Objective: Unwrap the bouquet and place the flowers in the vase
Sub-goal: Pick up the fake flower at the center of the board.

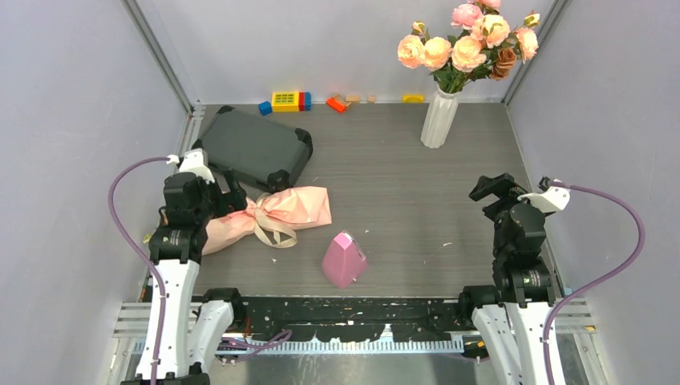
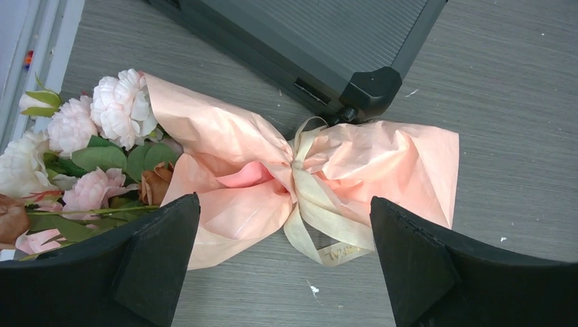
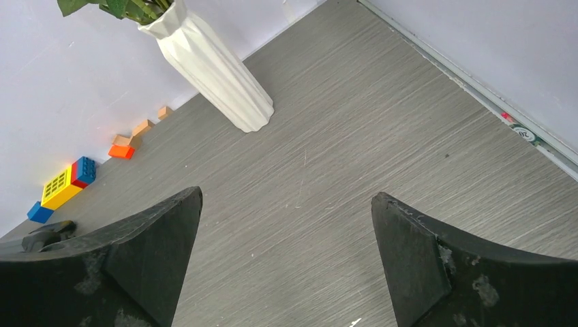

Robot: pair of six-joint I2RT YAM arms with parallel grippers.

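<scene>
Next, I move my left gripper back and bring it in low from the front to take the paper (image 2: 217, 228) beside the flowers, because the dark grey case's corner (image 2: 344, 107) is crowding the bow.
The bouquet (image 1: 281, 210) lies on the table's left side, pale pink paper tied with a beige ribbon bow (image 2: 310, 197). Its flowers (image 2: 82, 146), small pink, cream and brown roses with green leaves, stick out of the paper's left end in the left wrist view. My left gripper (image 1: 216, 196) hovers over the bouquet, open, its fingers either side of the bow (image 2: 283, 204) and holding nothing. The left arm hides the flower end in the top view. The white ribbed vase (image 1: 439, 120) stands at the back right. My right gripper (image 1: 493, 192) is open and empty above bare table (image 3: 286, 197), the vase (image 3: 215, 71) ahead of it.
A cluster of larger peach-orange roses (image 1: 469, 40) fills the vase. A dark grey case (image 1: 252, 148) lies just behind the bouquet, touching the paper. A small pink wedge (image 1: 345, 259) sits near the front centre. Coloured toy blocks (image 1: 289, 100) line the back wall.
</scene>
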